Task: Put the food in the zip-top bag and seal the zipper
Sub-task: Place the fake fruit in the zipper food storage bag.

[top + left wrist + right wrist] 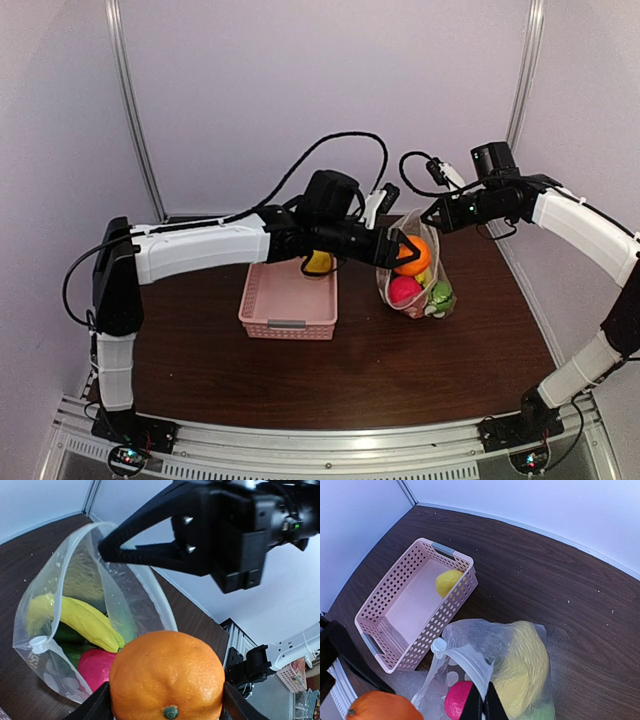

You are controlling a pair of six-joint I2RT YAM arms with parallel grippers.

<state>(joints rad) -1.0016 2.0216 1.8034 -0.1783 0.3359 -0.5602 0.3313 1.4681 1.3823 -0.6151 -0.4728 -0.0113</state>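
Note:
The robot's left gripper has the orange (414, 256) over the zip-top bag's opening, so it should next lower the orange past the bag's rim and let it go above the red ball (404, 290).
The zip-top bag (420, 308) stands on the table with its mouth open upward, and my right gripper (484, 707) is shut on its zipper (465, 656) edge, holding it up. Inside lie a yellow banana (85, 620), a red ball (95, 665) and green pieces (70, 641). My left gripper (166, 702) is shut on the orange (167, 677), which hangs just over the bag's mouth (413, 256). A yellow piece (448, 581) sits in the pink basket. In the left wrist view my right gripper's fingers (125, 550) pinch the rim from above.
The pink lattice basket (288, 300) stands left of the bag, under my left forearm. A white slider tab (438, 646) sits at one end of the bag's mouth. Curtain walls close the table's back and sides.

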